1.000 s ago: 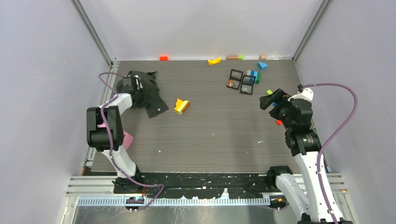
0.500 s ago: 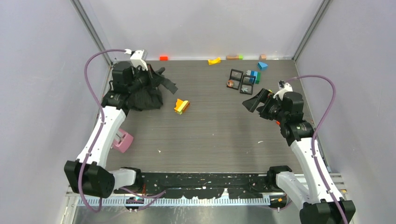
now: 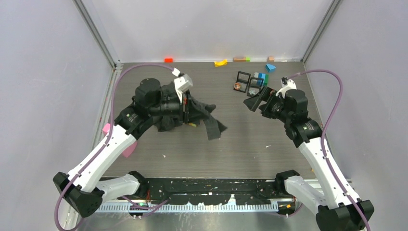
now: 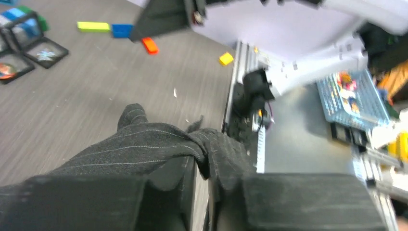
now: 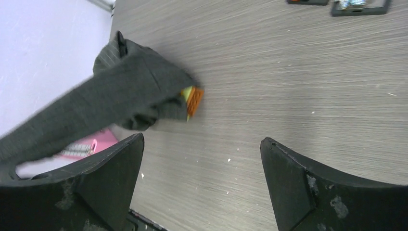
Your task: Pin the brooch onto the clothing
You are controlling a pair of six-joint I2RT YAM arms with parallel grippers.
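The shirt (image 3: 167, 123) hangs bunched from my left gripper, so next my right gripper takes the trailing sleeve (image 3: 214, 129) and helps spread the shirt flat before pinning the brooch.
The dark pinstriped shirt (image 3: 195, 111) hangs bunched from my left gripper (image 3: 185, 102), left of the table's middle, with a sleeve trailing to the right. In the left wrist view the left gripper (image 4: 202, 192) is shut on a fold of the shirt (image 4: 144, 149). Black display boxes (image 3: 243, 78) lie at the far right; one holds a copper brooch (image 3: 236, 86). My right gripper (image 3: 255, 99) hovers just below them, open and empty. In the right wrist view the right gripper (image 5: 202, 144) has its jaws wide apart over bare table, with the shirt (image 5: 130, 91) ahead.
A yellow and orange block (image 5: 192, 100) lies half under the shirt. A pink object (image 3: 129, 147) sits at the table's left edge. Small coloured blocks line the back: orange (image 3: 168, 59), yellow (image 3: 221, 62), blue (image 3: 270, 67).
My left arm has swung the shirt from the far left corner toward the table's middle, covering the yellow block. My right gripper has moved left and away, up to the display boxes.
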